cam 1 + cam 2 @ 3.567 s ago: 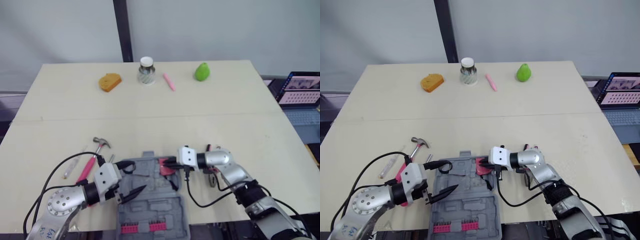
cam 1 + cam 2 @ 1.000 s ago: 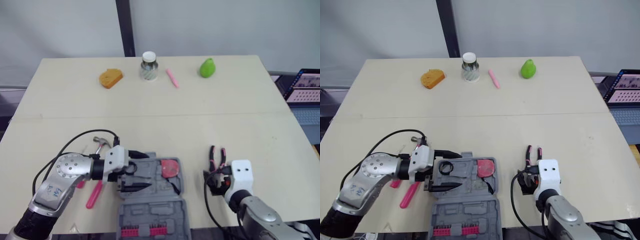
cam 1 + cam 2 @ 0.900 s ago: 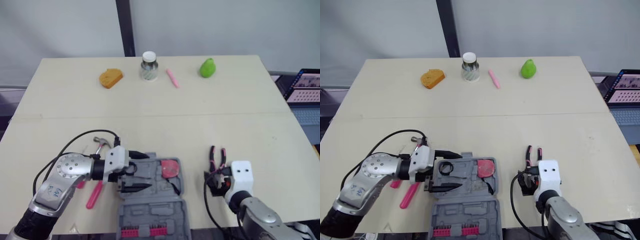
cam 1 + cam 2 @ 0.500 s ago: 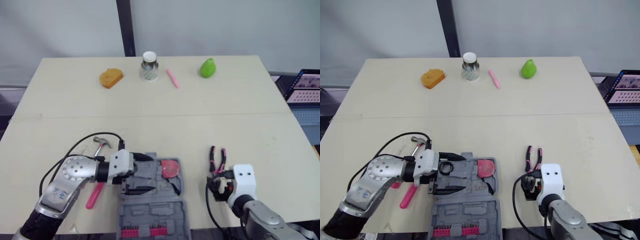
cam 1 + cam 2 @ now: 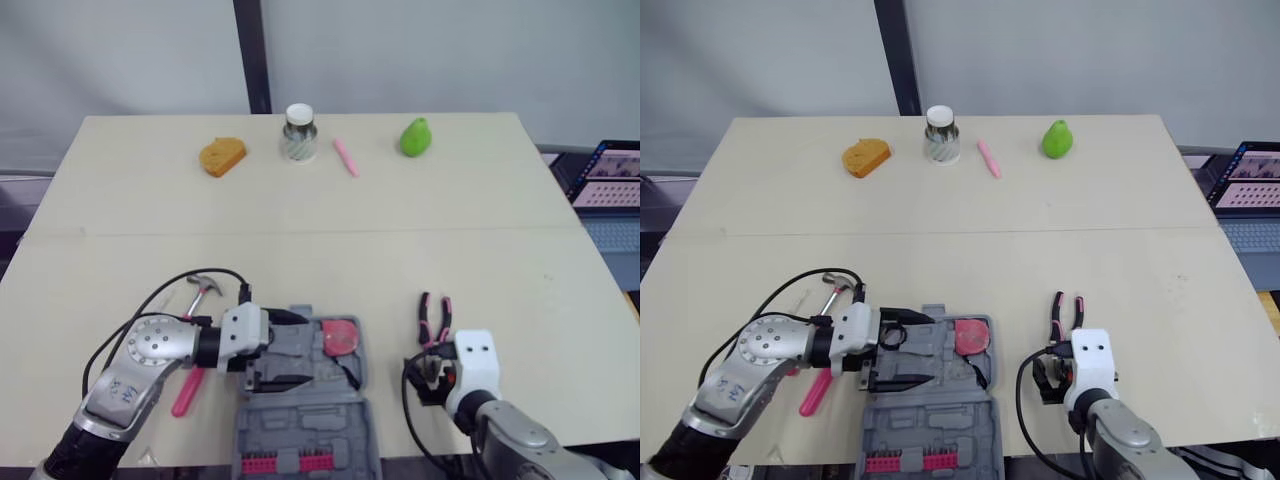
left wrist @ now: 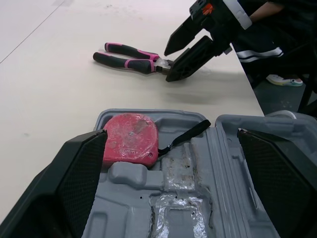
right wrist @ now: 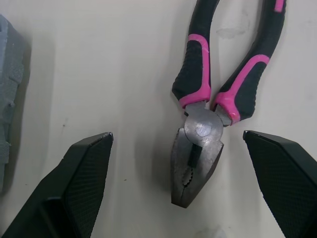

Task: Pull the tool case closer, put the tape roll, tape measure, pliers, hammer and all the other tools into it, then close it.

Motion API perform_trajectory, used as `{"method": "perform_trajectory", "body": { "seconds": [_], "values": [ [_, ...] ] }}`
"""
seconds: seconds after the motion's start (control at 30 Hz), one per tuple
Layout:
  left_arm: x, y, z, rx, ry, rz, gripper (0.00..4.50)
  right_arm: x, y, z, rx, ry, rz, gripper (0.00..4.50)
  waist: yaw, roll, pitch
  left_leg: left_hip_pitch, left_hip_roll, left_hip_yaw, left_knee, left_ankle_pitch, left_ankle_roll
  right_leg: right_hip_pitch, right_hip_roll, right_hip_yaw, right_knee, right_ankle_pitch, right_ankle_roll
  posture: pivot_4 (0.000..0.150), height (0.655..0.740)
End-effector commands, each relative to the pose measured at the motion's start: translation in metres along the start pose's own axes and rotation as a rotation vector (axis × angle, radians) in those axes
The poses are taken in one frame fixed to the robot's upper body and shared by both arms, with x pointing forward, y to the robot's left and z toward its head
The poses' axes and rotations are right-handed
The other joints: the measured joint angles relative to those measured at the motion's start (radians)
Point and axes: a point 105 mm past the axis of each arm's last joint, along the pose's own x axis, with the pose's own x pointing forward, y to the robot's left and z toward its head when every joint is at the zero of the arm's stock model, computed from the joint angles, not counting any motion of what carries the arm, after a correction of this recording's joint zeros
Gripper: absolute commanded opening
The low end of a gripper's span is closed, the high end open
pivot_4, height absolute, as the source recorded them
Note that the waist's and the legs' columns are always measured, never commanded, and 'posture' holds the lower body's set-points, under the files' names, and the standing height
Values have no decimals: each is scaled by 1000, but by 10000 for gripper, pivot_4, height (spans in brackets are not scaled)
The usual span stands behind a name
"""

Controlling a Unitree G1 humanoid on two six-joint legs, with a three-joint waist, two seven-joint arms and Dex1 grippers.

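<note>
The pliers' steel jaws already meet at the tip. The pliers' handles will stay spread when I lift the pliers by their head.
The grey tool case lies open at the table's near edge, with the red tape measure in its far half. My left gripper hovers open over that half, its fingers either side of the case's moulded tray. The black-and-pink pliers lie on the table to the right of the case. Just nearer than their steel head, my right gripper stands open; its fingers straddle the pliers without touching. The pink-handled hammer lies left of the case, partly behind my left arm.
Along the far edge stand an orange bread-like piece, a small jar, a pink marker and a green pear. A laptop sits off the table at the right.
My right gripper has stayed at the pliers' head, shifting slightly toward the table's near edge. My left gripper has slid a little right over the case.
</note>
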Motion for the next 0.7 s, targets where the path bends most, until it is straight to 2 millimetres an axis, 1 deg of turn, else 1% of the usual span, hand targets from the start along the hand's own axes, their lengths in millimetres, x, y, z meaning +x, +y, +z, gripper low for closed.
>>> {"method": "perform_trajectory", "body": {
  "seconds": [0.03, 0.27, 0.7],
  "values": [
    [2, -2, 6, 35, -16, -8, 45000, -1, -2, -4, 18, 7, -37, 44432, 0, 0, 0, 0, 0, 0, 0, 0, 0, 0, 0, 0, 0, 0, 0, 1500, 7400],
    [4, -2, 6, 36, -20, -6, 45000, 1, -2, -4, 25, 6, -57, 44432, 0, 0, 0, 0, 0, -1, 0, 0, 0, 0, 0, -1, 0, 0, 0, 1500, 7400],
    [7, -4, 7, 36, -26, 4, 45000, 12, -8, -7, 20, 14, -101, 44432, -2, -1, 0, 0, 0, 0, 2, 0, 0, 0, 0, 0, 1, 0, 0, 1500, 7400]
  ]
}}
